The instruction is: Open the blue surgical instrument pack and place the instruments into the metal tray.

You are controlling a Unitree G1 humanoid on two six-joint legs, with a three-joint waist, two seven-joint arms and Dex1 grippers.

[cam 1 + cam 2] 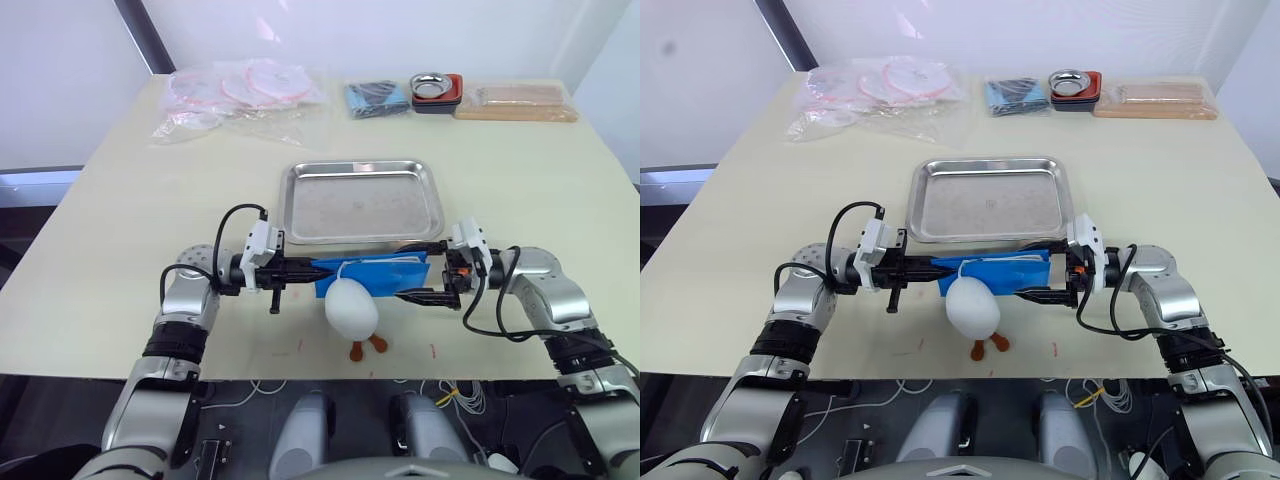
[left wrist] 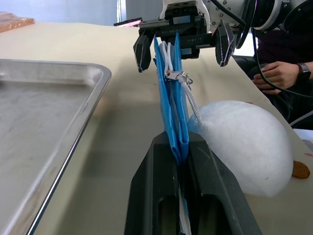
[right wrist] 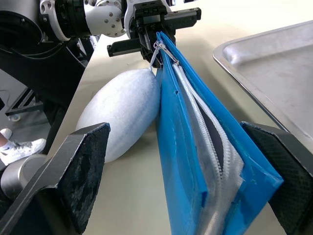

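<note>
The blue surgical instrument pack will fold out flat like a book when I open it, because the white zipper gapes between blue covers that face each other.
The blue zippered pouch stands on edge just in front of the metal tray, stretched between both grippers. My left gripper is shut on its left end, the blue fabric pinched between the fingers. My right gripper is open, one finger on each side of the pouch's right end, where the white zipper gapes a little. A white egg-shaped plush charm with orange feet hangs from the zip pull on a cord. The contents are hidden. The tray holds nothing.
At the table's back lie clear bags of coiled tubing, a dark blue folded cloth, a small metal bowl in a red-black dish and a wooden board. A person's hand rests beyond the table's near edge.
</note>
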